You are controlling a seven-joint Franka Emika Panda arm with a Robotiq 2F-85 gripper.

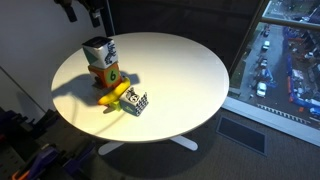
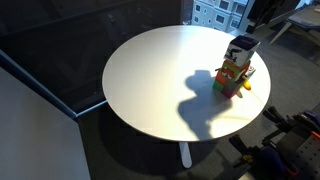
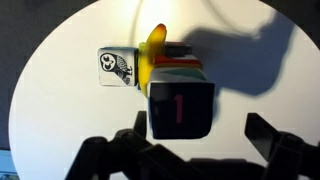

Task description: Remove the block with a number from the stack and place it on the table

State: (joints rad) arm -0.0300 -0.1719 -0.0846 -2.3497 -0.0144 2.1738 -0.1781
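My gripper should keep going down, as the numbered block's sides (image 3: 212,110) are square to its open fingers. It should close once its fingers pass the numbered block's dark upper side (image 1: 98,42).
The stack (image 1: 104,63) stands on the round white table (image 1: 190,70), near its edge. Its top cube is the block with a number (image 3: 181,108); the wrist view shows its dark upper face with a red "1". It also shows in both exterior views (image 1: 99,49) (image 2: 242,47). Under it sits the orange cube with a green face (image 1: 108,75) (image 2: 232,78). My gripper (image 3: 197,124) is open and empty. It hangs above the stack (image 1: 86,10), its fingers to either side of the numbered block in the wrist view.
A yellow banana-shaped toy (image 1: 112,96) (image 3: 152,55) lies against the stack's foot. A black-and-white patterned cube (image 1: 135,102) (image 3: 117,66) sits beside it. A window runs along one side of the room (image 1: 285,60).
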